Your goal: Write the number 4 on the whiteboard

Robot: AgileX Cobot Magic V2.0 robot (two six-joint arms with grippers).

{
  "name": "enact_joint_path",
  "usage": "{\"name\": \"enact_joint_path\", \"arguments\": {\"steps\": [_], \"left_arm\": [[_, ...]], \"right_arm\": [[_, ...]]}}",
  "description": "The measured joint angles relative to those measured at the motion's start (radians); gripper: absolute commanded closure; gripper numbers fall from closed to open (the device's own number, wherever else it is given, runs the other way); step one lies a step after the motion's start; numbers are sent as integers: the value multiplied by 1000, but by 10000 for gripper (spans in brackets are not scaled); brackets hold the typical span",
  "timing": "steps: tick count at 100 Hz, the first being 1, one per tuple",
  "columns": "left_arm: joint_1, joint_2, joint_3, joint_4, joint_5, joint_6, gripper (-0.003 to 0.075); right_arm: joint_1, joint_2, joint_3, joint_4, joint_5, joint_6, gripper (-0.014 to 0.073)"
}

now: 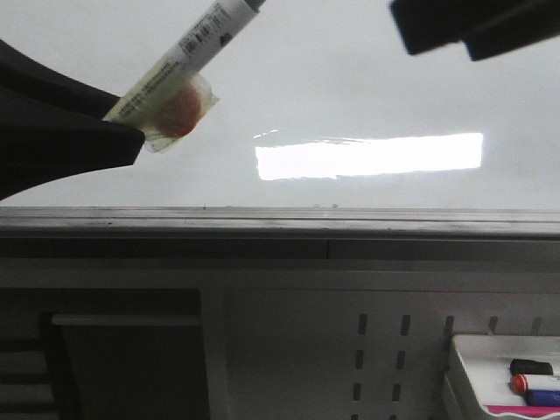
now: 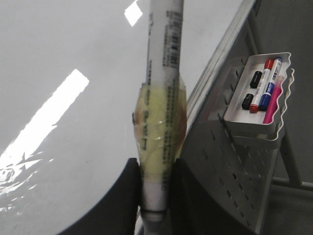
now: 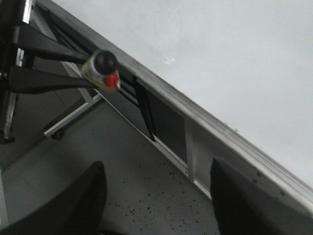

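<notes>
Next, my right gripper takes the marker's upper end [image 1: 229, 19] and brings the marker's tip to the whiteboard, because my left gripper is covering the marker's taped writing end [image 1: 157, 103].
The whiteboard [image 1: 350, 96] fills the upper half of the front view, with a grey ledge [image 1: 280, 223] along its lower edge. No number 4 shows on it. My left gripper [image 1: 122, 127] is shut on a white marker [image 1: 188, 52] wrapped in yellowish tape, and the marker slants up to the right in front of the board. Its tip runs out of view. In the left wrist view my left gripper [image 2: 157, 181] pinches the marker [image 2: 164, 58] beside the whiteboard [image 2: 63, 49]. My right gripper [image 1: 472, 31] is open and empty at the upper right, as the right wrist view [image 3: 156, 196] shows.
A small white tray [image 1: 477, 350] holding several markers [image 1: 534, 383] hangs on a perforated grey panel [image 1: 332, 350] below the ledge at the right. It also shows in the left wrist view [image 2: 257, 127]. A speckled grey floor [image 3: 146, 181] lies below the right gripper.
</notes>
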Motion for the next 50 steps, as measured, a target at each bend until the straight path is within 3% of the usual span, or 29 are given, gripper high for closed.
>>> {"name": "enact_joint_path", "arguments": {"steps": [24,50], "left_arm": [[0,0,1,6,-48,0,741],[0,0,1,42,-62,0,741]], "right_arm": [[81,163,-128,0,-7,-23,178],[101,272,-200,0,-55,-27,179]]}}
